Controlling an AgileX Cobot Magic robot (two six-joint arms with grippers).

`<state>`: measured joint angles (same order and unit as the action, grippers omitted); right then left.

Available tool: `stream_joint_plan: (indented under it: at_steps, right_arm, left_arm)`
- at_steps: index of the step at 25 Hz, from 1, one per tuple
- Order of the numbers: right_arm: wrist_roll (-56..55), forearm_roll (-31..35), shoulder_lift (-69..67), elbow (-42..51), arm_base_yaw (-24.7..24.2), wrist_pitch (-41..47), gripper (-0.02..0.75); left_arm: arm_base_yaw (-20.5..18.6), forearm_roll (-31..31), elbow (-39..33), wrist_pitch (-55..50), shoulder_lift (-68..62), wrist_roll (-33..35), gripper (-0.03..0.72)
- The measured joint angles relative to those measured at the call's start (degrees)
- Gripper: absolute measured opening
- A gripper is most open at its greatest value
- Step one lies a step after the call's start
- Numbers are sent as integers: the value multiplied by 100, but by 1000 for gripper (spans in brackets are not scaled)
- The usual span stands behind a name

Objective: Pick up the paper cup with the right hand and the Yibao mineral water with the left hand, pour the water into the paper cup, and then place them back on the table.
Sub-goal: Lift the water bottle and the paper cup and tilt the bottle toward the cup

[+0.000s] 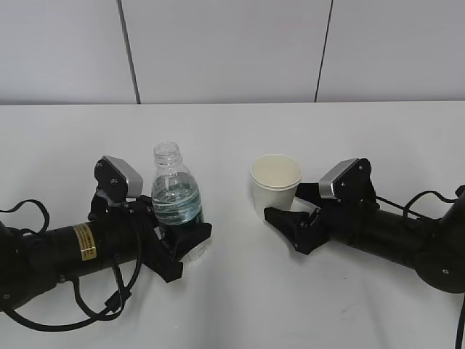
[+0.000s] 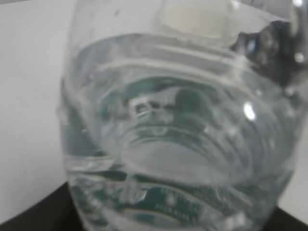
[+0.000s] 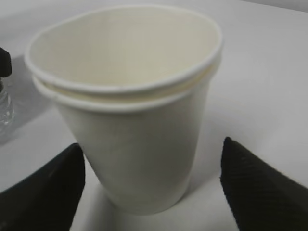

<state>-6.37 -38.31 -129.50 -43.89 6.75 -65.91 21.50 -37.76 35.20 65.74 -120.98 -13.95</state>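
The water (image 1: 177,198) will come out in a thin stream when I tilt the bottle over the paper cup, because the bottle's narrow opening (image 1: 166,147) is open.
The Yibao mineral water (image 1: 175,195), a clear ribbed bottle with a green label and no cap, stands upright on the white table (image 1: 232,138) at the left. My left gripper (image 1: 186,249) is closed on the bottle's lower part. In the left wrist view the bottle (image 2: 178,139) fills the frame and hides the fingertips. The paper cup (image 1: 275,183) stands right of centre. My right gripper (image 1: 289,227) is open around the cup's base. In the right wrist view the cup (image 3: 130,115) stands between both fingers (image 3: 43,192) with a gap on each side.
The cup shows a doubled rim (image 3: 120,94), as if two cups are nested. A grey panelled wall (image 1: 232,51) stands behind the table's far edge. Black cables (image 1: 109,305) loop beside the left arm.
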Motion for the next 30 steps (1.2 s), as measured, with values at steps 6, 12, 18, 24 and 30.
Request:
stream_joint_plan:
  at_steps: [6, 12, 18, 24, 30]
  right_arm:
    - [-27, -13, -122, -268, 172, 0, 674]
    - [-27, 12, -122, -527, 322, 0, 669]
    - [-27, 56, -125, -572, 322, 0, 640]
    - [-153, -232, -137, -573, 322, 10, 594]
    - [-164, -159, -137, -573, 322, 20, 593]
  left_arm:
    - [0, 6, 0, 5, 0, 0, 414]
    - [0, 6, 0, 5, 0, 0, 414]
    - [0, 6, 0, 5, 0, 0, 414]
    - [0, 19, 0, 5, 0, 0, 410]
    - [0, 23, 0, 5, 0, 0, 410]
